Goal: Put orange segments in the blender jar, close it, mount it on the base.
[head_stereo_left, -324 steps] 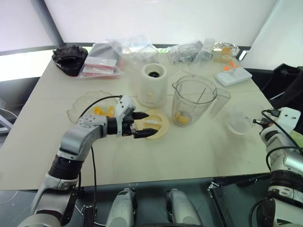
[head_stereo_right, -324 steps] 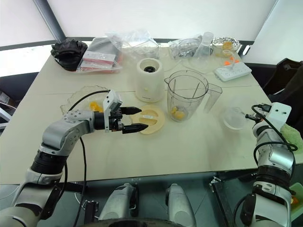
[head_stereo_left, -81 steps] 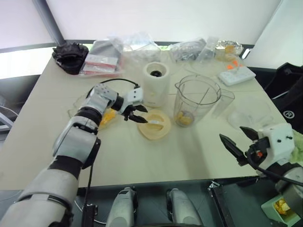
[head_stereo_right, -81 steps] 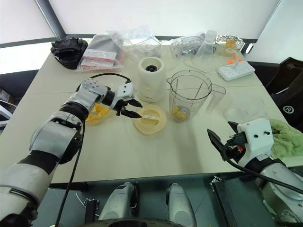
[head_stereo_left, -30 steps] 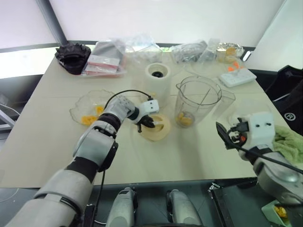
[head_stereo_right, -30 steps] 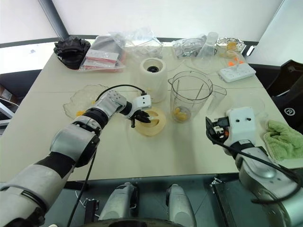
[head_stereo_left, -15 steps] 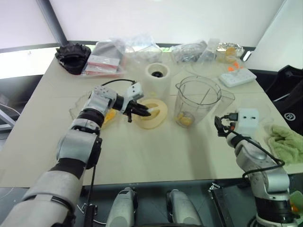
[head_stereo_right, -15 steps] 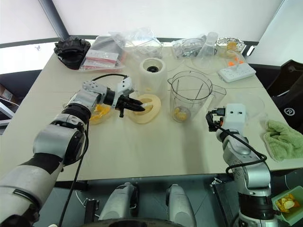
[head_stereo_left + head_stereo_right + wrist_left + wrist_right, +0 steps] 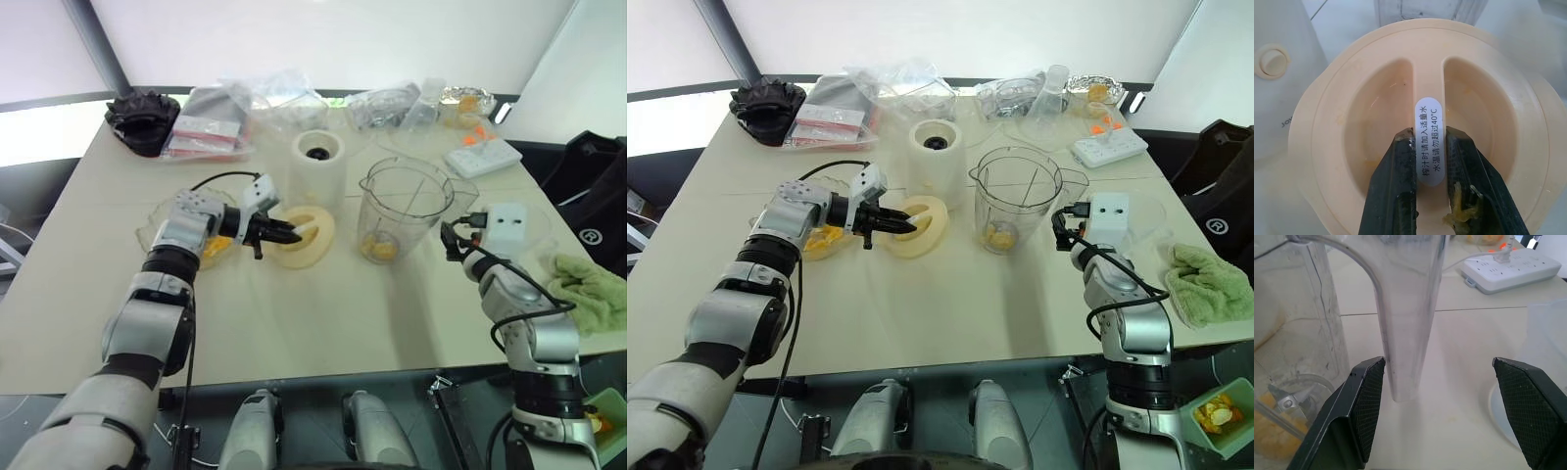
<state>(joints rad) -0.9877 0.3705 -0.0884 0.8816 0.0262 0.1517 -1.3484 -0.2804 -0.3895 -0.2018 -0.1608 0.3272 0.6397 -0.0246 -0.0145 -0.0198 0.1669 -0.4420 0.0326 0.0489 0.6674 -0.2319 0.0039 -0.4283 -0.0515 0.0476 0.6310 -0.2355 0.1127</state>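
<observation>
My right gripper keeps moving toward the jar (image 9: pixel 400 213) until its upright handle (image 9: pixel 1406 352), now between the open fingers, sits in the middle of them, and then closes.
The clear blender jar (image 9: pixel 405 211) stands open at mid-table with orange segments (image 9: pixel 379 249) at its bottom by the blade. More orange segments (image 9: pixel 217 247) lie in a ruffled glass dish (image 9: pixel 157 233). Behind stands the cream base (image 9: pixel 318 166), dark socket up. My left gripper (image 9: pixel 1430 142) is shut on the centre ridge of the cream lid (image 9: pixel 299 235), which hangs tilted above the table between the dish and the base. To the right of the jar my right gripper (image 9: pixel 1439 366) is open, one finger on each side of the jar's handle (image 9: pixel 1405 308), not touching it.
A white power strip (image 9: pixel 483 157) lies at the back right. Plastic bags (image 9: pixel 265 98) and a black object (image 9: pixel 144 116) line the far edge. A clear cup (image 9: pixel 529 223) sits behind my right gripper, a green cloth (image 9: pixel 588 284) at the right edge.
My left gripper has raised the lid off the table and carried it left, tilting it. My right gripper has moved left, up to the jar's handle.
</observation>
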